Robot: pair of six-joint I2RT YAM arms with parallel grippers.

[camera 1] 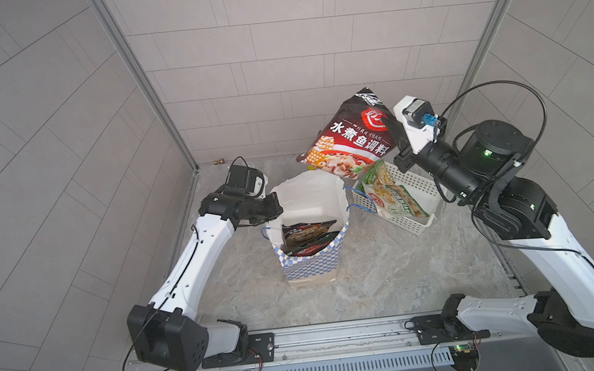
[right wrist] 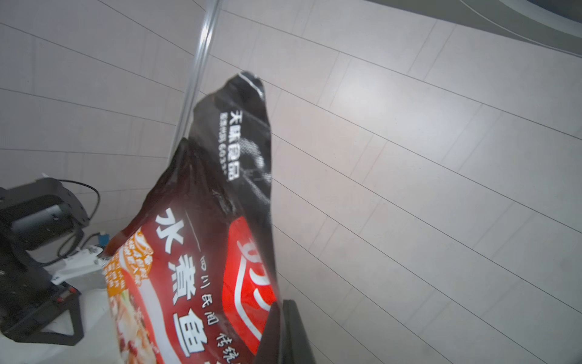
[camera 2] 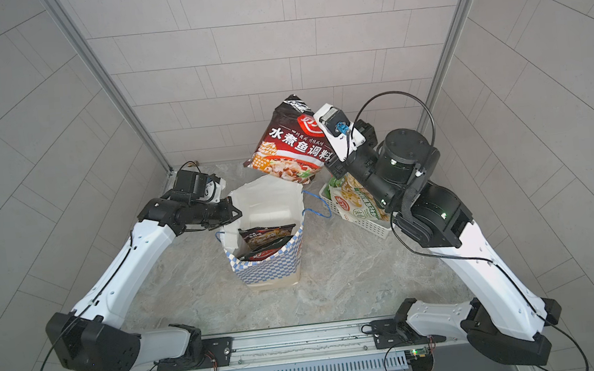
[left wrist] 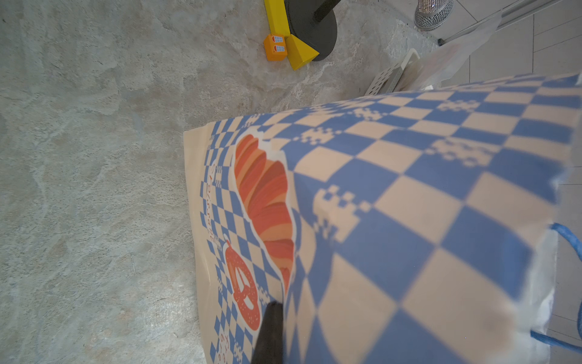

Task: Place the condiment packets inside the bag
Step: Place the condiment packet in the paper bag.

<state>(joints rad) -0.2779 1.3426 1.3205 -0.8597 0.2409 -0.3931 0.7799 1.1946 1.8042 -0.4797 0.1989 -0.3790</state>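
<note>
I should keep carrying the red-brown packet (camera 1: 348,139) with my right gripper to the free space (camera 1: 313,209) behind the dark packets until it is inside, as it hangs above the bag's rim.
The blue-and-white checkered bag (camera 1: 314,262) (camera 2: 270,267) stands open at mid-table, and dark condiment packets (camera 1: 307,235) lie inside it. My left gripper (camera 1: 277,206) (left wrist: 283,307) is shut on the bag's left rim; only one dark finger (left wrist: 270,334) shows against the checkered wall (left wrist: 393,195). My right gripper (camera 1: 390,127) (right wrist: 280,315) is shut on the edge of a large red-brown packet (camera 1: 347,140) (camera 2: 290,146) (right wrist: 201,252). That packet hangs in the air behind and above the bag's mouth. Light green packets (camera 1: 393,199) rest in the basket.
A white perforated basket (camera 1: 422,224) (camera 2: 366,230) sits right of the bag, under my right arm. Metal frame posts (camera 1: 144,86) stand at the back corners. The left wrist view shows yellow and orange blocks (left wrist: 283,44) beside a black disc base (left wrist: 315,28).
</note>
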